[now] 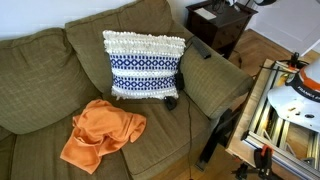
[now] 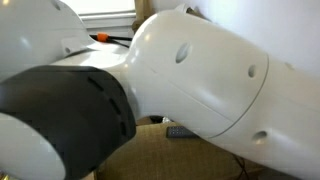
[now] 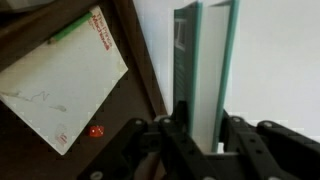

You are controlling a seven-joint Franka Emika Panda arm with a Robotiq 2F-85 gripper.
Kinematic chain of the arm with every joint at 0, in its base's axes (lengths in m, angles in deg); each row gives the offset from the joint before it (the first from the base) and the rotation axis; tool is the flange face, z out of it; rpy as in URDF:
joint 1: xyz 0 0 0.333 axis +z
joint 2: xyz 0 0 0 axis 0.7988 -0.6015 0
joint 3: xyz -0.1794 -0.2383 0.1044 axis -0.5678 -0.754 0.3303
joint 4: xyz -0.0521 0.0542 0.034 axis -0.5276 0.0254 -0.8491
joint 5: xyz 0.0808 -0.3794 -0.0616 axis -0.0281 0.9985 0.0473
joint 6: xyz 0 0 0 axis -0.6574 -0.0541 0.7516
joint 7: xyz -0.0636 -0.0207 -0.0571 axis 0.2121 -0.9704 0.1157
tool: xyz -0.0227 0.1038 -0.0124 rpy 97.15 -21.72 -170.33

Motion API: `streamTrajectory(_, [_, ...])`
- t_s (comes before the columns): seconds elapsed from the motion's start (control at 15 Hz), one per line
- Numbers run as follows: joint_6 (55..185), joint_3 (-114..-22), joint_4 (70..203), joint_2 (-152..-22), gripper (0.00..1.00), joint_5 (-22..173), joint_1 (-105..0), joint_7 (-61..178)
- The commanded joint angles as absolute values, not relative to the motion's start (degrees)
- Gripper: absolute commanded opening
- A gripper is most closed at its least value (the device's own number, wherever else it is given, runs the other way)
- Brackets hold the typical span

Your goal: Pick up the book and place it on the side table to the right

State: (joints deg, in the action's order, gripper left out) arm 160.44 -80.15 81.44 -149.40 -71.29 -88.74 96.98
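Next, I move the book back over the side table's dark tabletop (image 3: 122,98) before I lower it, because the book in my gripper hangs past the side table's rim (image 3: 140,52).
In the wrist view my gripper (image 3: 205,125) is shut on the book (image 3: 205,60). The book is seen edge-on, with teal covers and white pages, and stands upright between the fingers. The dark brown side table (image 3: 140,95) lies just left of the book, with a white paperback book (image 3: 65,85) on its top. In an exterior view the side table (image 1: 222,30) stands beyond the couch's arm at the top right. The gripper and the book do not show there. My white arm (image 2: 190,70) fills the other exterior view.
An olive couch (image 1: 40,80) holds a blue-and-white patterned pillow (image 1: 145,65), an orange cloth (image 1: 102,132) and a small dark object (image 1: 171,102). The light wood robot cart (image 1: 285,105) stands right of the couch arm.
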Motion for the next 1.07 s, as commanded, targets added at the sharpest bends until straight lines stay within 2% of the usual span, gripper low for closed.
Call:
streamTrajectory(0.0, [164.76,-83.48,67.99,-157.6,0.07,-71.29,-89.25,92.9])
streamTrajectory(0.2, [169.32,-87.56,61.63,-161.57,0.07,-71.29,-89.5,87.55])
streamTrajectory(0.27, [170.6,-83.79,66.25,-156.34,0.07,-71.29,-90.52,91.85])
streamTrajectory(0.33, [168.68,-94.03,69.64,-156.86,0.07,-71.17,-87.45,81.69])
streamTrajectory(0.47, [170.26,-96.13,69.62,-156.72,0.07,-71.16,-87.33,80.52])
streamTrajectory(1.0, [171.87,-96.93,75.42,-156.76,0.07,-71.13,-84.44,84.53])
